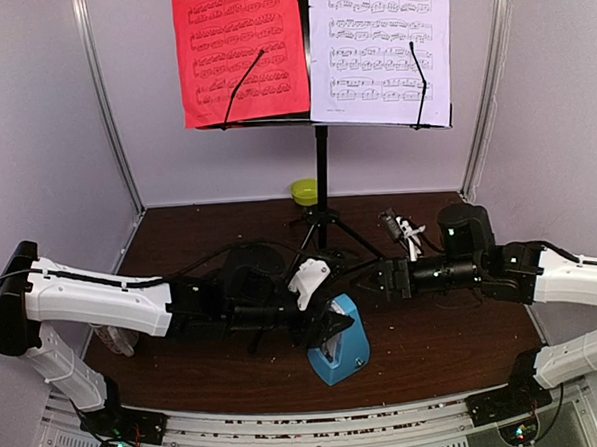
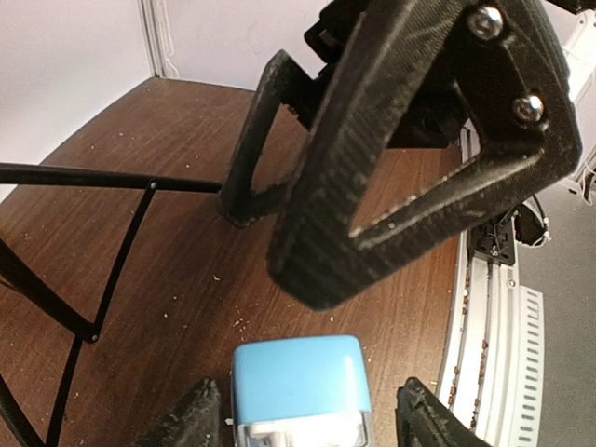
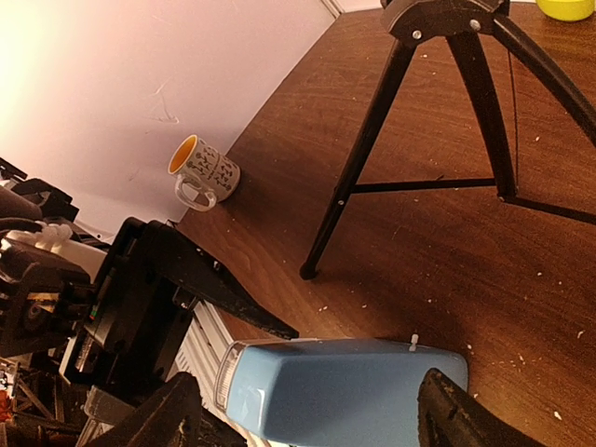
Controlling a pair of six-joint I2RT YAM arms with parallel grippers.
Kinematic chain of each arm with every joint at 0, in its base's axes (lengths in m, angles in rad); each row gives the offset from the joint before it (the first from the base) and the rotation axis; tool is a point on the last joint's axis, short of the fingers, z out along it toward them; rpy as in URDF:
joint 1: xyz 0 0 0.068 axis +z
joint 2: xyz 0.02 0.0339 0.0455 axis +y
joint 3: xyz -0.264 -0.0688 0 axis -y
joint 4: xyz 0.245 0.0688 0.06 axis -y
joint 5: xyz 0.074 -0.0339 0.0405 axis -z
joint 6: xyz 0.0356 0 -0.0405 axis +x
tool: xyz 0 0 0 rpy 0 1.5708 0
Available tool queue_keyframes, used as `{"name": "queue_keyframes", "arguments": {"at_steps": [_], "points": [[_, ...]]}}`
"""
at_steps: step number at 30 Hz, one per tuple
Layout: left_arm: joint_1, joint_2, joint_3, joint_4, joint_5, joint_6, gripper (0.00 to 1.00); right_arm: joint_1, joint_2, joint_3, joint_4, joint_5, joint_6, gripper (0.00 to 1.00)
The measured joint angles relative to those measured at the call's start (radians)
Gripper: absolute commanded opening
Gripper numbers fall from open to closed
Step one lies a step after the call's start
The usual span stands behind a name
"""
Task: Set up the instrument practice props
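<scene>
The clear cover sits on the unbraced blue metronome, so my right gripper should steady the metronome's top while my left gripper pulls the cover off.
The black music stand stands at the back of the table with the red sheet and the white sheet on its desk. The blue metronome stands upright near the front middle. My left gripper is open, with its fingertips on either side of the metronome's top and small gaps showing. My right gripper is open and empty, just right of and above the metronome. Its fingers loom over the left wrist view.
The stand's tripod legs spread over the brown table just behind the metronome, and they also show in the left wrist view. A white mug with yellow inside lies by the left wall. A lime-green bowl sits behind the stand.
</scene>
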State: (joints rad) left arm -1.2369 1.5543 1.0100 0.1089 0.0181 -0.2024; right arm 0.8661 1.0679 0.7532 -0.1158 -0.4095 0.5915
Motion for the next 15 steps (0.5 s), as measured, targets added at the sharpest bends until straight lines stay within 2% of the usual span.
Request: {"name": "queue_keyframes", "arguments": {"at_steps": [4, 15], "points": [[0.0, 0.0, 0.0, 0.002, 0.011, 0.004, 0.7, 0.0, 0.014, 0.0, 0.001, -0.029, 0.018, 0.81], [0.0, -0.039, -0.027, 0.002, 0.009, 0.002, 0.56, 0.0, 0.047, -0.021, 0.023, -0.066, 0.041, 0.81]]}}
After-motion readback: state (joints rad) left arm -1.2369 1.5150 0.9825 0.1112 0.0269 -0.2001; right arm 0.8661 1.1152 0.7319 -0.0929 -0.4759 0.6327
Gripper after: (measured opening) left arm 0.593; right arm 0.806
